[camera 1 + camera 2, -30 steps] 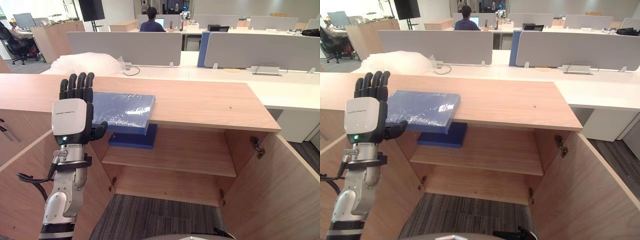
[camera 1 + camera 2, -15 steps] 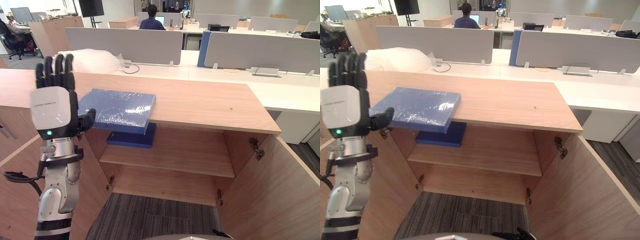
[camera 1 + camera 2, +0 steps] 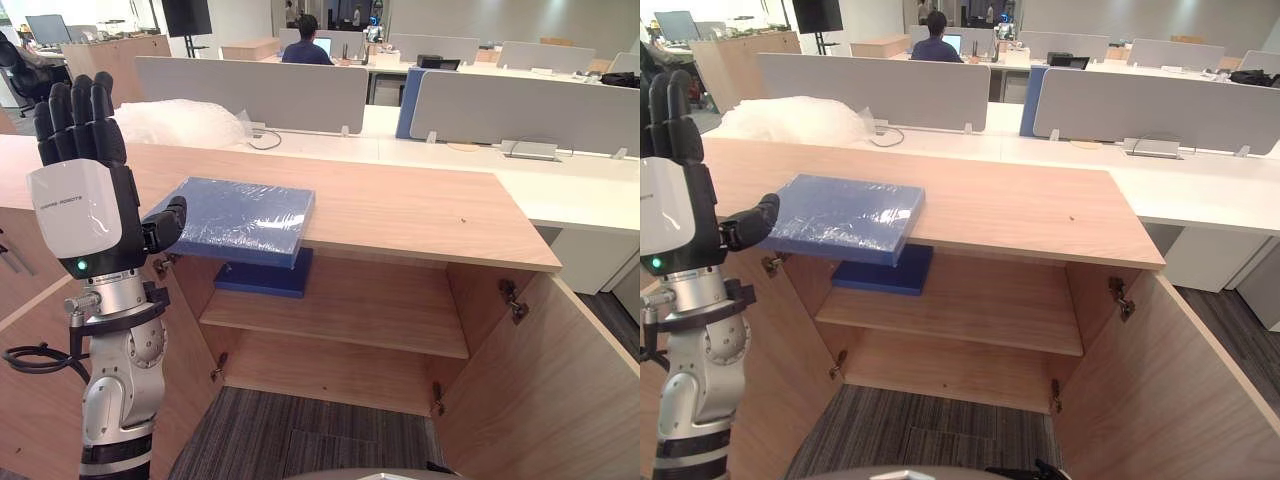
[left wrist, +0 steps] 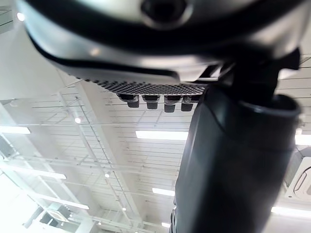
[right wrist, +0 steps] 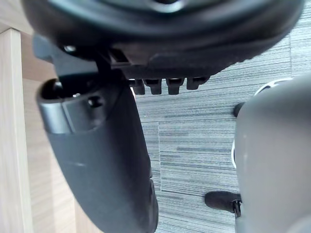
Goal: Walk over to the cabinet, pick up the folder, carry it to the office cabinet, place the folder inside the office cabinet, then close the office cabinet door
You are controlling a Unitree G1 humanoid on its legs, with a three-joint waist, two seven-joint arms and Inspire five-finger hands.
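Observation:
The blue folder (image 3: 235, 217) is wrapped in clear plastic and its overhanging edge (image 3: 230, 253) stays straight. The folder will tilt up closed and flat when I lift it.
A blue folder (image 3: 240, 215) wrapped in clear plastic lies flat on the wooden cabinet top (image 3: 420, 210), its near edge overhanging the front. My left hand (image 3: 85, 215) is raised upright just left of the folder, open, fingers straight up, thumb pointing toward the folder's left corner without touching it. A second blue folder (image 3: 265, 277) lies on the upper shelf (image 3: 380, 310) inside the cabinet. In the left wrist view the left hand (image 4: 233, 160) shows against the ceiling. My right hand (image 5: 97, 160) hangs low over grey carpet, fingers straight, holding nothing.
Both cabinet doors stand open: the right door (image 3: 545, 390) swings out toward me, the left door (image 3: 25, 370) sits behind my left arm. A heap of bubble wrap (image 3: 180, 120) lies behind the cabinet. Desks with grey dividers (image 3: 250, 92) stretch beyond, with a seated person (image 3: 308, 45) far back.
My left hand has moved left and slightly up, away from over the folder's left part. The folder has stayed put. The view has shifted a little.

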